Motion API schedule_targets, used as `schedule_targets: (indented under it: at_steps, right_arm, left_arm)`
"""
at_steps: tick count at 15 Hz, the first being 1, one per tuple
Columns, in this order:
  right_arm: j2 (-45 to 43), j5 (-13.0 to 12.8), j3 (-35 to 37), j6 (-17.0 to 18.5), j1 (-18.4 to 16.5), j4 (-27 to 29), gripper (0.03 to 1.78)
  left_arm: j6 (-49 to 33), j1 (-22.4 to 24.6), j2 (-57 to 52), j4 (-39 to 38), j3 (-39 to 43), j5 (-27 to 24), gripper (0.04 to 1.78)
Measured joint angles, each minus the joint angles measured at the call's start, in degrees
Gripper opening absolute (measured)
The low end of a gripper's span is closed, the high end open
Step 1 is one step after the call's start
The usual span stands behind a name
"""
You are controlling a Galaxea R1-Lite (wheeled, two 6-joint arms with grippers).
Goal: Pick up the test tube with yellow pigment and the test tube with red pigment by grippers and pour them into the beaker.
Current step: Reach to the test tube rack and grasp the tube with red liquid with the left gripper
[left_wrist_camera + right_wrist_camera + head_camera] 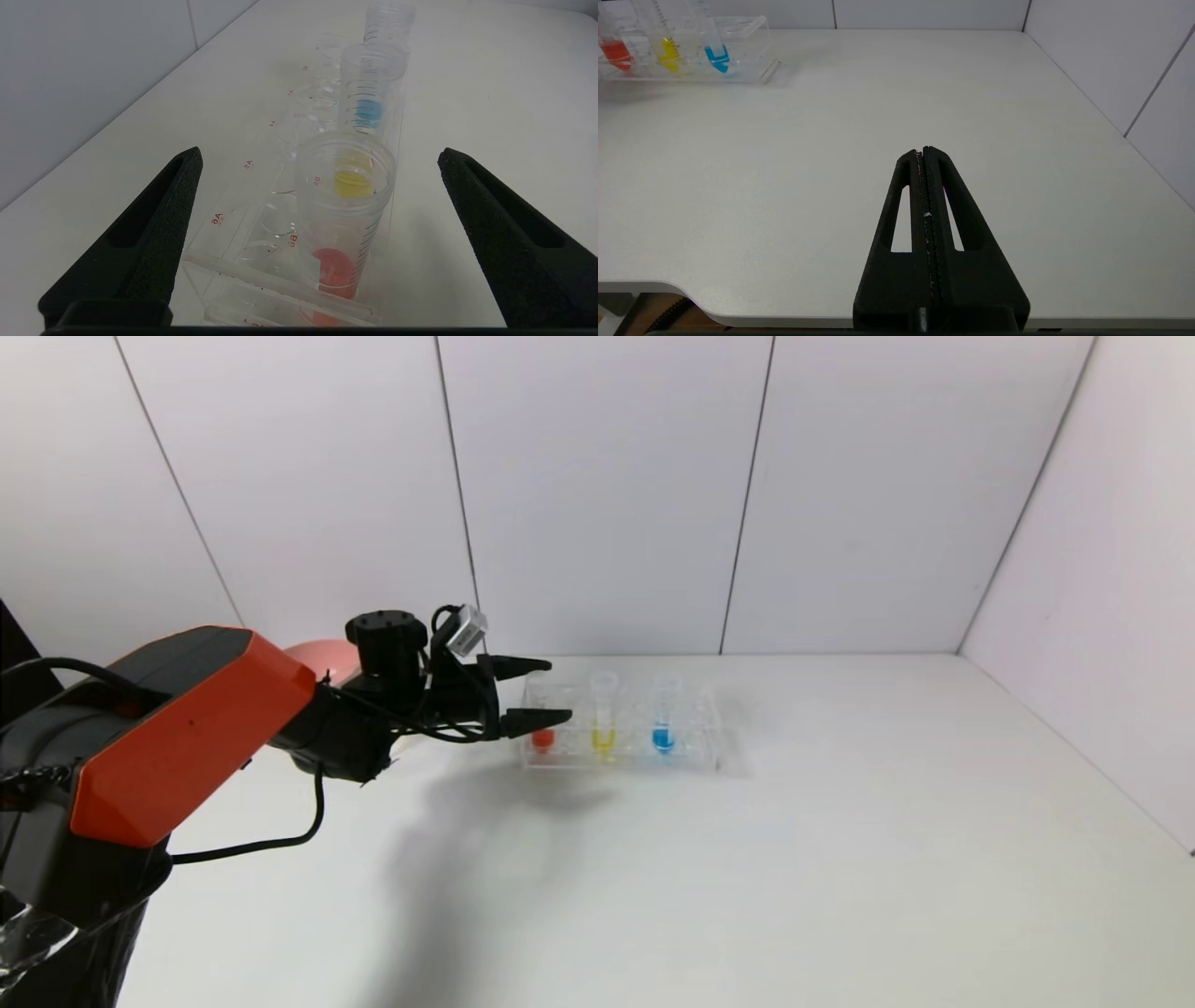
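The red pigment [337,271] sits far below its test tube's open rim [345,168], so it will run out only when I tip that test tube well over.
The test tube with red pigment [542,735] stands at the left end of a clear rack [700,751]. The test tube with yellow pigment [604,719] stands beside it. My left gripper [557,691] is open at that end of the rack. In the left wrist view the red tube [338,219] stands between the gripper's [321,155] wide-open fingers, untouched, with the yellow tube [373,70] behind it. My right gripper [923,150] is shut and empty, well above the table's near edge, outside the head view. The beaker is out of view.
A blue-liquid tube [664,721] stands third in the rack, which also shows in the right wrist view [752,51]. A pink bowl [322,658] shows partly behind my left arm. White walls close the table at the back and right.
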Motion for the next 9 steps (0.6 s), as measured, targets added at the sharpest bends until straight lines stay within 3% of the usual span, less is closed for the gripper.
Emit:
schedule_targets:
  at_steps: [3,5,9]
  right_arm:
    - [0.0,0.0,0.0,0.0,0.0,0.0,0.11]
    - [0.0,0.0,0.0,0.0,0.0,0.0,0.11]
    - [0.0,0.0,0.0,0.0,0.0,0.0,0.11]
  left_arm:
    - [0.0,-0.2,0.3,0.0,-0.2,0.0,1.73]
    - [0.0,-0.5,0.5,0.0,-0.2,0.0,1.57]
    - [-0.1,-0.9,0.9,0.0,-0.2,0.0,0.97]
